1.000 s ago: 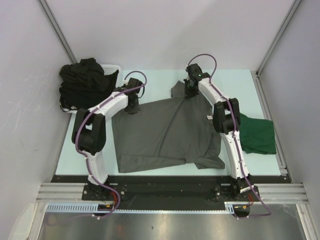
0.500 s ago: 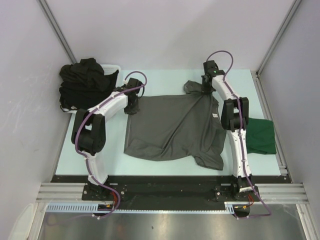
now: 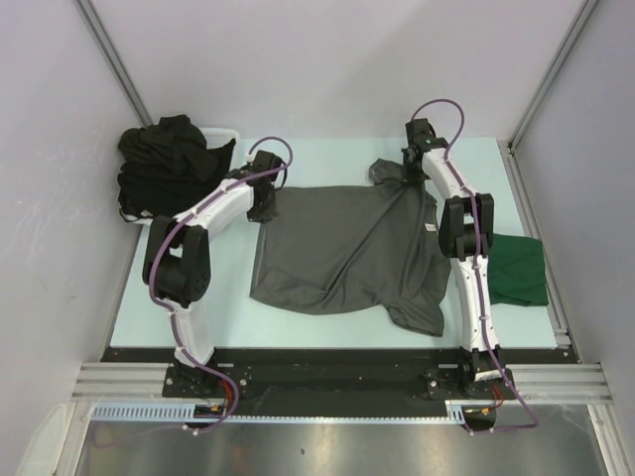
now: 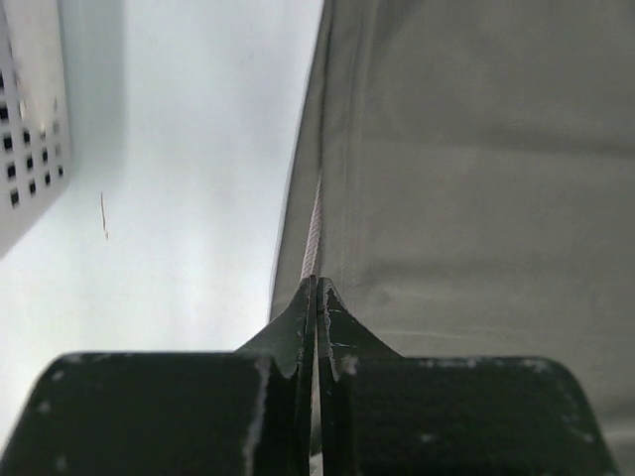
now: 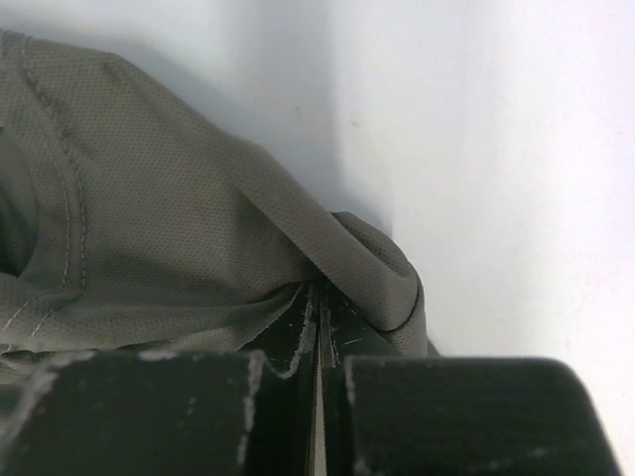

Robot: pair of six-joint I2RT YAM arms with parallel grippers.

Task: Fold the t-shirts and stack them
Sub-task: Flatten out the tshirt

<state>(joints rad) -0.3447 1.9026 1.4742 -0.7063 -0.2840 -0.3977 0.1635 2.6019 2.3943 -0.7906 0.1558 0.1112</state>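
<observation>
Bunched cloth (image 3: 399, 177) beside the sleeve sits in my right gripper, short of the shirt's corner (image 3: 432, 202) near the white neck label, so it should open and take that corner.
A charcoal grey t-shirt (image 3: 337, 248) lies spread across the middle of the table, its small white neck label (image 3: 429, 229) near the right arm. My left gripper (image 3: 263, 210) is shut, empty, over the shirt's far left corner. In the left wrist view, the left gripper's closed tips are over the stitched hem, and grey cloth (image 4: 476, 149) stretches away to the right. My right gripper (image 3: 410, 171) is shut on bunched fabric at the far right, beside a sleeve (image 3: 382, 172). In the right wrist view, the right gripper (image 5: 319, 296) clamps a fold of the grey shirt (image 5: 149, 198).
A dark green t-shirt (image 3: 518, 268) lies at the table's right edge, partly behind the right arm. Several black t-shirts (image 3: 164, 164) are heaped in a white plastic basket (image 3: 226, 133) at the far left; its perforated wall (image 4: 30, 109) shows in the left wrist view.
The right gripper has moved right and farther away, dragging the grey shirt with it. The shirt's left side has slid right and wrinkled. The left gripper has hardly moved.
</observation>
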